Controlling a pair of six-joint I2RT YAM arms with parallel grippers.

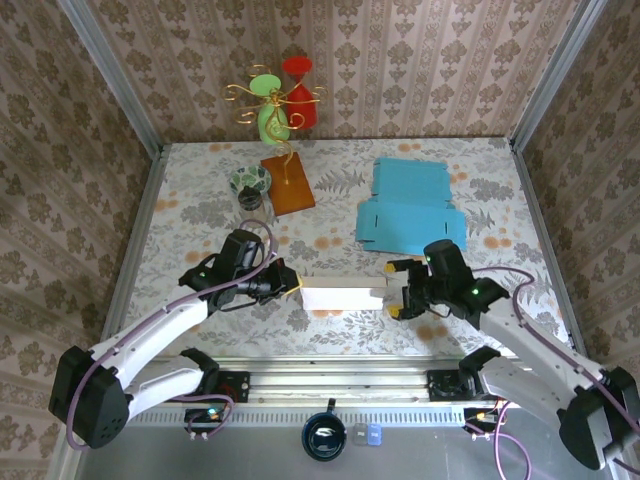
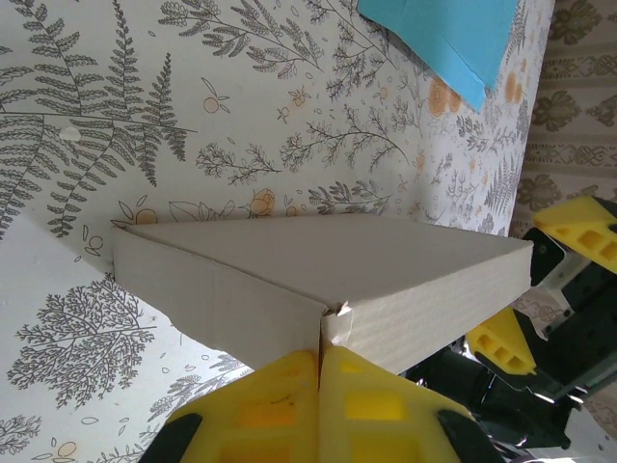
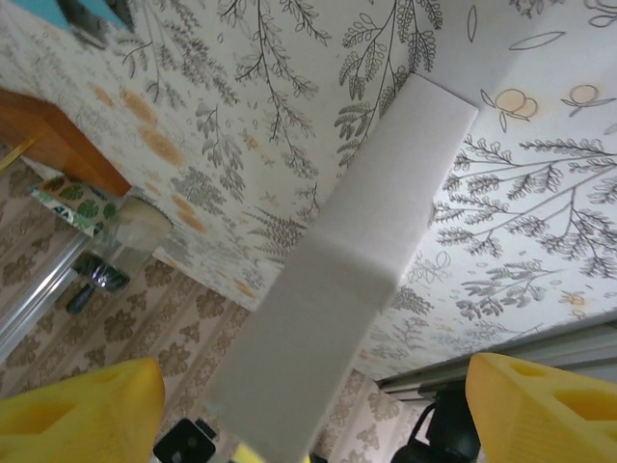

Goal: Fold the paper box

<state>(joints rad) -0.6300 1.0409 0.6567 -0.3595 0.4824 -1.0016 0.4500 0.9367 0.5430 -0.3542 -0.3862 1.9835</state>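
Note:
The closed white paper box (image 1: 343,293) takes up the folding space. My right gripper should lay it flat near the glass before my grippers reach the blue cardboard.
The white paper box (image 1: 343,294) is a flat, shallow closed carton tipped up on edge between my two grippers near the table's front. My left gripper (image 1: 293,284) is at its left end. In the left wrist view the yellow fingers (image 2: 265,405) press together on the thin edge at the box's corner seam (image 2: 323,309), with the left gripper (image 2: 320,362) shut on it. My right gripper (image 1: 393,290) stands open around the right end. In the right wrist view the box (image 3: 337,289) runs out from between the wide-apart fingertips (image 3: 87,405) of the right gripper (image 3: 308,386), touching neither.
A flat blue cardboard blank lies behind the right arm. At the back left are an orange board (image 1: 287,183) with a gold wire ornament, a patterned bowl (image 1: 250,180) and a small glass (image 1: 250,200). Metal rails edge the table.

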